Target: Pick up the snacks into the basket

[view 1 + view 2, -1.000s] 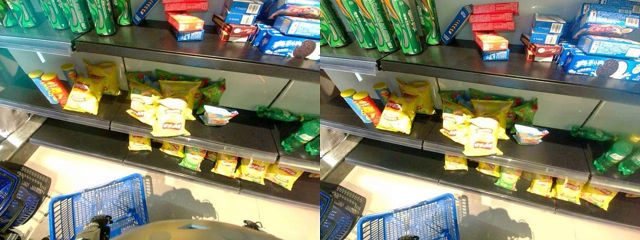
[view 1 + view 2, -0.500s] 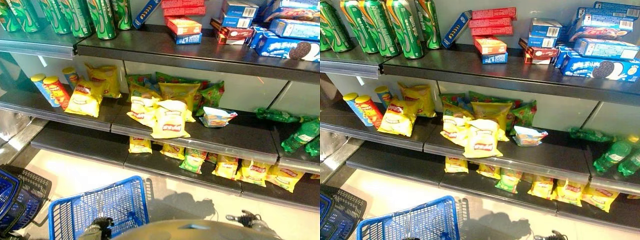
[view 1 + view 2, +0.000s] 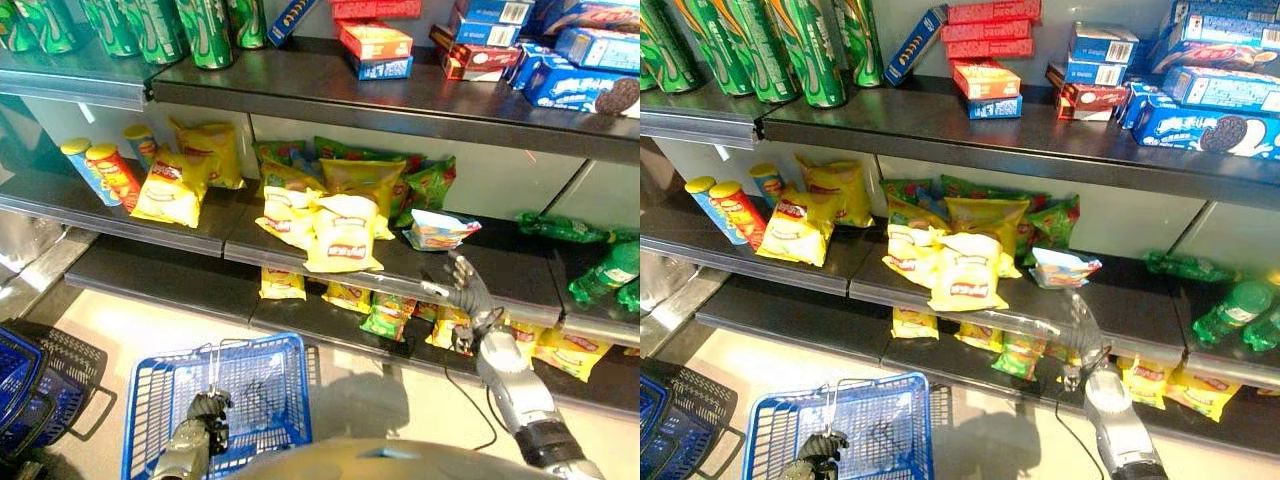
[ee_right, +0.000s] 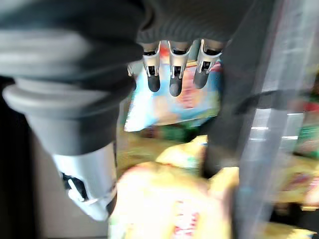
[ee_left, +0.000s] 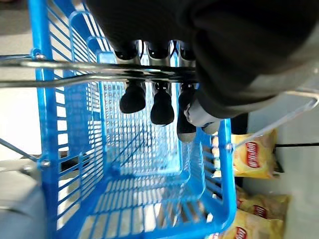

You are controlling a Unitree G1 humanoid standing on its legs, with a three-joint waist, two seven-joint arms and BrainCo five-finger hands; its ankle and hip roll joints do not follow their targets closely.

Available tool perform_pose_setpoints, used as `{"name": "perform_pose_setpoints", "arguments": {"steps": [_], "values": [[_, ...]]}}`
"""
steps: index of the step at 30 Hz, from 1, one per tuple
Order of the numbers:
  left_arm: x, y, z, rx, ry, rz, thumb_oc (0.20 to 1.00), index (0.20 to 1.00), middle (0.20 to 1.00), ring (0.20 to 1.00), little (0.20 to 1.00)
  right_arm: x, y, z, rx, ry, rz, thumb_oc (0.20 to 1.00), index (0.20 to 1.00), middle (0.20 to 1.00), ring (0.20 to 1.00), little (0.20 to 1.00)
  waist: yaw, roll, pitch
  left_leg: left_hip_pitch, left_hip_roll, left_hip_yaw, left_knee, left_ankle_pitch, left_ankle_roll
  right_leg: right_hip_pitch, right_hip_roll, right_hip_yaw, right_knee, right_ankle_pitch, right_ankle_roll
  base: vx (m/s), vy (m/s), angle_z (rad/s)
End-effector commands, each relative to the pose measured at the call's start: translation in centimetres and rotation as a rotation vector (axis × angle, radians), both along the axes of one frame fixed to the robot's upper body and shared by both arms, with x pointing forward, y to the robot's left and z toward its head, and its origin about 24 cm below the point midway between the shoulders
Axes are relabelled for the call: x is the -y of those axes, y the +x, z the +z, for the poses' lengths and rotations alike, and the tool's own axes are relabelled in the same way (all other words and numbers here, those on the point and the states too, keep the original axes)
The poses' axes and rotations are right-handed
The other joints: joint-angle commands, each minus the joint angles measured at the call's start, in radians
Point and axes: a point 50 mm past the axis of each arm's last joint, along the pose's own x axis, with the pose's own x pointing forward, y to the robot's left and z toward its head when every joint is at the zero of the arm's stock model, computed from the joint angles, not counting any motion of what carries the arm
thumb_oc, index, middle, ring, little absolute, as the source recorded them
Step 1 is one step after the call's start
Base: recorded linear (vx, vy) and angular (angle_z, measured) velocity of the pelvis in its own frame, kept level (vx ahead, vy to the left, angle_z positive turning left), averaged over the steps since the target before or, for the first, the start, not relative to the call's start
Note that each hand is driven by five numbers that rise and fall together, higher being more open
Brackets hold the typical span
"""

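I expect the front yellow chip bag (image 3: 345,232) to come away on its own when I lift, because it lies over its neighbours with its lower edge (image 3: 343,267) at the front of the shelf.
My left hand (image 5: 154,102) is shut on the metal handle (image 5: 75,69) of the blue wire basket (image 3: 150,372), which hangs low in front of the shelves with nothing inside. My right hand (image 3: 467,290) is open, fingers straight, raised to the front edge of the middle shelf (image 3: 480,270). Just past its fingertips (image 4: 171,79) lies a blue-and-white snack bag (image 3: 437,230). Yellow chip bags (image 3: 340,235) are piled to the left of it, with green bags (image 3: 427,185) behind. More yellow and green bags (image 3: 385,315) lie on the lower shelf below the hand.
Green cans (image 3: 205,30) and cookie boxes (image 3: 585,85) stand on the top shelf. Crisp tubes (image 3: 100,172) stand at the middle shelf's left, green bottles (image 3: 605,270) lie at its right. A stack of dark blue baskets (image 3: 40,385) sits on the floor at the lower left.
My right arm has come up from the bottom edge and reached to the middle shelf near the blue-and-white bag. The basket in my left hand sits a little further right.
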Motion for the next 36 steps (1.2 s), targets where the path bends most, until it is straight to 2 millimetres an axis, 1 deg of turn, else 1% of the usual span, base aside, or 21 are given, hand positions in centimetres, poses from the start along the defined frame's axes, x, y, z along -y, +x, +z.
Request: {"name": "perform_pose_setpoints", "arguments": {"steps": [1, 3, 7, 8, 9, 10, 11, 12, 13, 15, 16, 17, 19, 21, 24, 29, 32, 36], "values": [[-2.1, 4.1, 3.0, 0.186, 0.098, -0.013, 0.2, 0.2, 0.2, 0.2, 0.2, 0.1, 2.3, 3.2, 0.154, -0.018, 0.028, 1.0, 1.0, 1.0, 1.0, 1.0, 0.025, -0.031, 0.014, 0.015, -0.009, 0.033, 0.005, -0.068, 0.024, -0.002, -0.066, 0.028, 0.005, -0.015, 0.086, 0.0, 0.0, 0.0], [-2.1, 4.5, 3.6, 0.224, 0.103, -0.02, 0.2, 0.2, 0.2, 0.2, 0.2, -0.4, 3.3, 3.9, 0.171, -0.067, 0.044, 1.0, 1.0, 1.0, 1.0, 1.0, 0.034, -0.033, 0.019, 0.015, -0.01, 0.032, 0.005, -0.068, 0.024, -0.003, -0.066, 0.029, 0.005, -0.013, 0.086, 0.0, 0.0, 0.0], [-2.3, 5.3, 5.0, 0.305, 0.106, -0.012, 0.2, 0.2, 0.2, 0.2, 0.2, -1.4, 4.8, 3.7, 0.14, -0.059, 0.051, 1.0, 1.0, 1.0, 1.0, 1.0, 0.059, -0.047, 0.036, 0.005, -0.01, 0.025, 0.005, -0.064, 0.026, -0.009, -0.068, 0.024, 0.005, -0.006, 0.087, -0.02, -0.006, -0.02], [-2.3, 5.6, 5.5, 0.326, 0.109, -0.012, 0.2, 0.2, 0.2, 0.2, 0.2, -1.6, 5.2, 3.5, 0.121, -0.059, 0.046, 1.0, 1.0, 1.0, 1.0, 1.0, 0.066, -0.05, 0.041, 0.002, -0.01, 0.022, 0.005, -0.061, 0.026, -0.011, -0.068, 0.021, 0.005, -0.005, 0.086, -0.05, -0.032, -0.01], [-2.4, 6.1, 6.3, 0.368, 0.11, -0.017, 0.2, 0.2, 0.2, 0.2, 0.2, -2.2, 5.8, 2.8, 0.076, -0.008, 0.043, 1.0, 1.0, 1.0, 1.0, 1.0, 0.083, -0.056, 0.052, -0.007, -0.01, 0.017, 0.005, -0.056, 0.025, -0.015, -0.069, 0.015, 0.005, -0.002, 0.085, -0.04, -0.024, 0.05], [-2.4, 6.2, 6.3, 0.368, 0.111, -0.015, 0.2, 0.2, 0.2, 0.2, 0.2, -2.2, 5.9, 2.8, 0.077, -0.006, 0.044, 1.0, 1.0, 1.0, 1.0, 1.0, 0.081, -0.057, 0.053, -0.007, -0.01, 0.016, 0.005, -0.056, 0.025, -0.015, -0.069, 0.015, 0.005, -0.002, 0.085, -0.04, -0.03, 0.11], [-2.5, 6.5, 6.9, 0.392, 0.12, -0.021, 0.2, 0.2, 0.2, 0.2, 0.2, -2.6, 6.2, 2.2, 0.041, 0.043, 0.033, 1.0, 1.0, 1.0, 1.0, 1.0, 0.09, -0.061, 0.059, -0.012, -0.01, 0.012, 0.005, -0.053, 0.025, -0.017, -0.068, 0.01, 0.005, -0.001, 0.084, -0.04, -0.02, 0.15], [-2.5, 7.1, 7.7, 0.426, 0.124, -0.037, 0.2, 0.2, 0.2, 0.2, 0.2, -2.7, 6.7, 2.0, 0.014, 0.051, 0.028, 1.0, 1.0, 1.0, 1.0, 1.0, 0.105, -0.065, 0.068, -0.021, -0.009, 0.004, 0.005, -0.048, 0.024, -0.019, -0.069, 0.003, 0.005, 0.0, 0.083, -0.04, -0.02, 0.13], [-2.6, 7.2, 7.7, 0.427, 0.124, -0.036, 0.2, 0.2, 0.2, 0.2, 0.2, -2.7, 6.8, 2.0, 0.015, 0.052, 0.028, 1.0, 1.0, 1.0, 1.0, 1.0, 0.103, -0.066, 0.069, -0.022, -0.009, 0.004, 0.005, -0.048, 0.024, -0.019, -0.069, 0.002, 0.005, 0.0, 0.083, -0.04, -0.016, 0.21], [-2.5, 7.9, 8.7, 0.47, 0.13, -0.065, 0.2, 0.2, 0.2, 0.2, 0.2, -2.8, 7.4, 1.0, -0.052, 0.08, 0.002, 1.0, 1.0, 1.0, 1.0, 1.0, 0.127, -0.073, 0.083, -0.034, -0.008, -0.011, 0.005, -0.04, 0.023, -0.021, -0.07, -0.013, 0.005, 0.003, 0.084, -0.03, -0.015, 0.18], [-2.5, 7.9, 8.7, 0.47, 0.13, -0.064, 0.2, 0.2, 0.2, 0.2, 0.2, -2.8, 7.4, 1.0, -0.052, 0.08, 0.002, 1.0, 1.0, 1.0, 1.0, 1.0, 0.127, -0.073, 0.084, -0.034, -0.009, -0.011, 0.005, -0.04, 0.023, -0.02, -0.07, -0.014, 0.005, 0.003, 0.084, -0.01, -0.02, 0.14], [-2.4, 8.0, 8.9, 0.475, 0.132, -0.073, 0.2, 0.2, 0.2, 0.2, 0.2, -2.9, 7.5, 0.5, -0.08, 0.093, -0.002, 1.0, 1.0, 1.0, 1.0, 1.0, 0.136, -0.076, 0.087, -0.037, -0.008, -0.017, 0.005, -0.039, 0.022, -0.017, -0.07, -0.02, 0.005, 0.004, 0.084, 0.0, -0.013, 0.16], [-2.3, 8.1, 9.4, 0.494, 0.132, -0.095, 0.2, 0.2, 0.2, 0.2, 0.2, -2.7, 7.7, 0.1, -0.117, 0.096, -0.013, 1.0, 1.0, 1.0, 1.0, 1.0, 0.153, -0.082, 0.095, -0.046, -0.008, -0.029, 0.005, -0.036, 0.022, -0.016, -0.072, -0.035, 0.005, 0.005, 0.086, -0.02, -0.008, 0.18], [-2.3, 8.1, 9.7, 0.502, 0.132, -0.101, 0.2, 0.2, 0.2, 0.2, 0.2, -2.7, 7.9, 0.1, -0.121, 0.104, -0.021, 1.0, 1.0, 1.0, 1.0, 1.0, 0.159, -0.084, 0.1, -0.052, -0.009, -0.034, 0.005, -0.033, 0.022, -0.019, -0.072, -0.039, 0.005, 0.007, 0.086, -0.03, 0.003, 0.15], [-2.3, 8.4, 10.5, 0.532, 0.125, -0.124, 0.2, 0.2, 0.2, 0.2, 0.2, -2.6, 8.4, 0.4, -0.121, 0.116, -0.03, 1.0, 1.0, 1.0, 1.0, 1.0, 0.174, -0.085, 0.126, -0.075, -0.013, -0.052, 0.005, -0.025, 0.024, -0.031, -0.072, -0.048, 0.005, 0.011, 0.084, -0.07, -0.001, 0.16], [-1.9, 9.3, 11.3, 0.558, 0.112, -0.177, 0.2, 0.2, 0.2, 0.2, 0.2, -2.3, 9.7, 2.0, -0.078, 0.136, -0.067, 1.0, 1.0, 1.0, 1.0, 1.0, 0.187, -0.076, 0.181, -0.131, -0.018, -0.081, 0.005, 0.002, 0.025, -0.069, -0.076, -0.072, 0.013, 0.02, 0.083, -0.09, 0.007, 0.2], [-1.7, 9.7, 12.0, 0.57, 0.131, -0.23, 0.2, 0.2, 0.2, 0.2, 0.2, -2.2, 10.0, 2.6, -0.052, 0.147, -0.075, 1.0, 1.0, 1.0, 1.0, 1.0, 0.185, -0.068, 0.194, -0.155, -0.021, -0.091, 0.005, 0.012, 0.026, -0.086, -0.078, -0.078, 0.015, 0.022, 0.082, -0.02, 0.032, 0.17], [-1.3, 9.8, 12.1, 0.56, 0.138, -0.283, 0.2, 0.2, 0.2, 0.2, 0.2, -1.9, 10.3, 2.9, -0.047, 0.159, -0.095, 1.0, 1.0, 1.0, 1.0, 1.0, 0.179, -0.061, 0.202, -0.174, -0.026, -0.093, 0.005, 0.017, 0.029, -0.104, -0.085, -0.084, 0.018, 0.027, 0.084, 0.0, 0.023, 0.04]]}}
